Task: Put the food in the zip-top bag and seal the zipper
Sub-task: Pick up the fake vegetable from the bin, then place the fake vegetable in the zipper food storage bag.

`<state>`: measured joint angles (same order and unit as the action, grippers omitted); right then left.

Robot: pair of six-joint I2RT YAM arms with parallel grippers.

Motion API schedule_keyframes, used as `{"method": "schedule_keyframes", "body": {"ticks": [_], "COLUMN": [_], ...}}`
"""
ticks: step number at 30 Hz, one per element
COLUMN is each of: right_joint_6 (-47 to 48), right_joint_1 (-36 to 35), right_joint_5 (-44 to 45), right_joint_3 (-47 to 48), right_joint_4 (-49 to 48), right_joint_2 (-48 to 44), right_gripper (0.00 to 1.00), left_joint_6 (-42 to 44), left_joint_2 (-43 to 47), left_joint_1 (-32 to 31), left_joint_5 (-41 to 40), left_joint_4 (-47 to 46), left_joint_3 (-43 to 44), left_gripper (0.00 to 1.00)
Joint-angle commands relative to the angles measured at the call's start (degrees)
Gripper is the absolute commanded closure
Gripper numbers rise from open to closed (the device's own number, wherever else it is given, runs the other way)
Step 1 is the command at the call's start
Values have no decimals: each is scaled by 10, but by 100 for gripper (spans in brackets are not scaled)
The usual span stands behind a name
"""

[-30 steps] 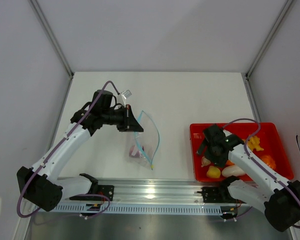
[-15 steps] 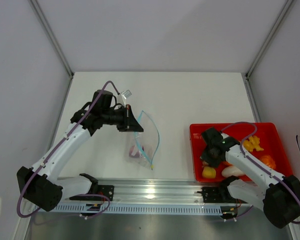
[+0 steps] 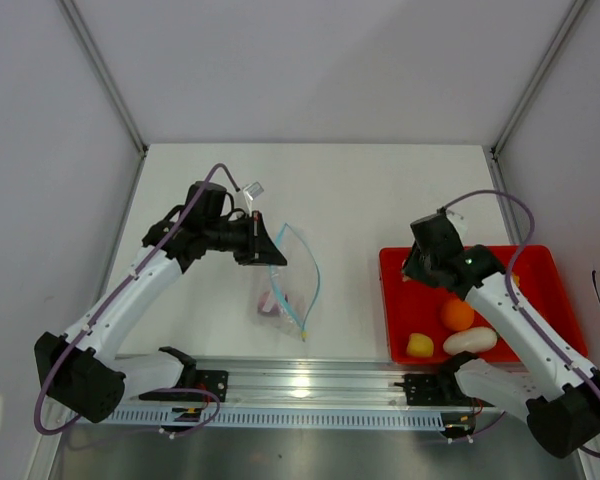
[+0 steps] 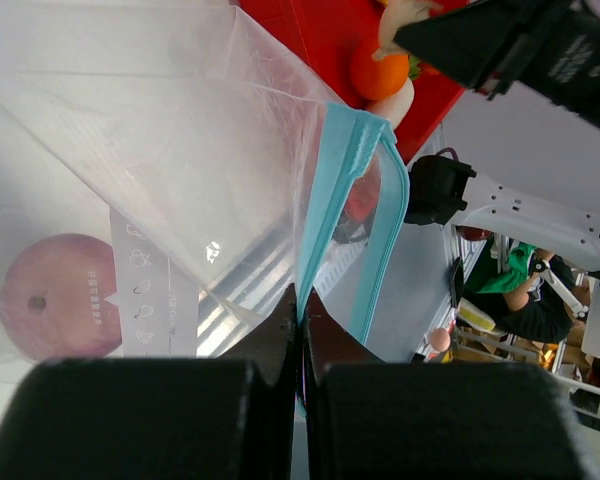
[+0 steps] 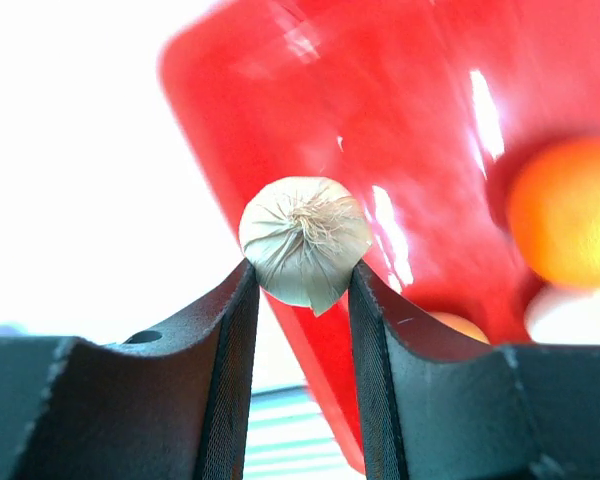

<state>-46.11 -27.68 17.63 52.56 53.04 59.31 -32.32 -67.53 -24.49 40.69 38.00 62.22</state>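
The light-blue zipper [image 3: 317, 265] is spread open toward the pale garlic bulb, so my right gripper should keep going to the bag's opening [image 3: 298, 272] and let go of the garlic bulb inside.
My left gripper [image 3: 264, 245] [image 4: 300, 300] is shut on the top edge of the clear zip-top bag [image 3: 292, 280] [image 4: 160, 150] and holds it up. The bag's mouth gapes, and its light-blue zipper [image 3: 314, 272] [image 4: 342, 165] curves along that mouth. My right gripper [image 3: 418, 264] [image 5: 302, 275] is shut on the pale garlic bulb [image 5: 305, 240], held above the left part of the red tray [image 3: 542, 265] [image 5: 400, 120]. An orange round fruit [image 3: 457, 314], a yellow piece [image 3: 419, 345] and a white piece [image 3: 470, 340] lie in the tray.
A reddish round item lies inside the bag, by the white label patch [image 4: 145, 300]. A metal rail [image 3: 300, 385] runs along the table's near edge. Enclosure walls stand on the left, the right and at the back.
My right gripper closed on the garlic bulb and rose from the tray's near part toward its far left corner, uncovering the orange fruit. The left arm and bag have not moved.
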Motion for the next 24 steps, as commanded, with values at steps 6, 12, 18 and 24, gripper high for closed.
{"method": "schedule_keyframes", "body": {"ticks": [6, 12, 18, 24], "right_joint_6": [161, 182, 196, 197], "right_joint_1": [-56, -204, -301, -341], "right_joint_5": [-173, -185, -151, -117], "right_joint_3": [119, 214, 270, 283], "right_joint_4": [-138, -188, -197, -178], "right_joint_2": [-24, 43, 121, 172], "right_gripper": [82, 76, 73, 57], "left_joint_6": [3, -1, 0, 1], "left_joint_2": [-3, -11, -12, -11], "left_joint_1": [-3, -4, -4, -4], "left_joint_5": [9, 15, 14, 17], "left_joint_4": [-21, -28, -29, -28], "left_joint_3": [-5, -7, -10, -8], "left_gripper": [99, 99, 99, 99]}}
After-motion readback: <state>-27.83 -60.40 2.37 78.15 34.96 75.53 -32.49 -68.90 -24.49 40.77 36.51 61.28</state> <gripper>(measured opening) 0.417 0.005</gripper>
